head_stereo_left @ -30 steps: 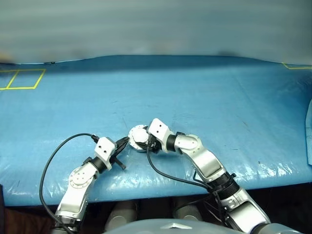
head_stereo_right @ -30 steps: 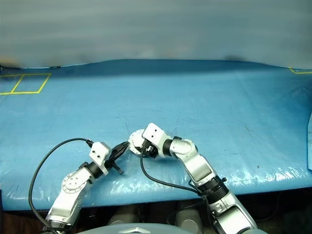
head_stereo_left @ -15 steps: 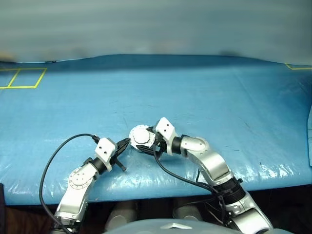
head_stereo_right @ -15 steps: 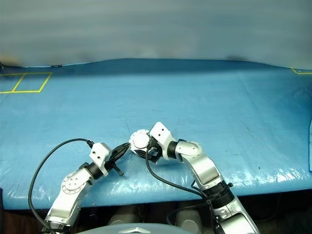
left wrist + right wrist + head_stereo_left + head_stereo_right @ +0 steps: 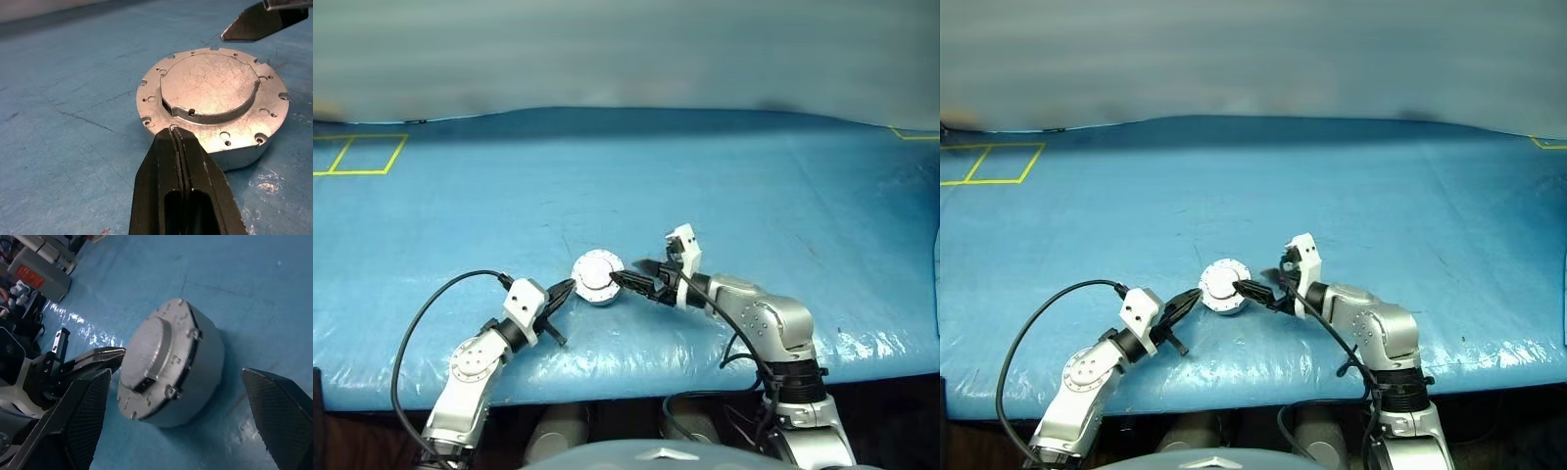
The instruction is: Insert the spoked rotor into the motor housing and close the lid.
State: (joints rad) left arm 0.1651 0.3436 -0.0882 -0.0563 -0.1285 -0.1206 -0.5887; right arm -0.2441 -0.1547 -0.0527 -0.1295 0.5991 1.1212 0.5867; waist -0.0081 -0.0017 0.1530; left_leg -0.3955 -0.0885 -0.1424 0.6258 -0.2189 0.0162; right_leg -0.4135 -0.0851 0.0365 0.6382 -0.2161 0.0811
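The lid's rim (image 5: 144, 352) has a dark gap (image 5: 189, 361) under it, so the lid should press flush onto the motor housing when I squeeze the two and lift them together.
The motor housing (image 5: 597, 277) rests on the blue table with its lid (image 5: 210, 85) shut flat on top, smooth side up with the raised centre showing. The spoked rotor is hidden. My left gripper (image 5: 570, 286) is shut, and its joined fingertips (image 5: 174, 131) touch the housing's rim on its left side. My right gripper (image 5: 626, 272) stands open just right of the housing, nothing between its fingers (image 5: 83, 416). They point at the housing's wall (image 5: 200, 367) without touching it.
The blue sheet covers the table (image 5: 754, 176), whose front edge runs close under both arms. A yellow taped square (image 5: 357, 155) marks the far left corner. A black cable (image 5: 421, 313) loops from the left wrist.
My right gripper has let go of the housing, rolled over, opened wide and pulled back to the right. The left gripper and the housing have stayed put.
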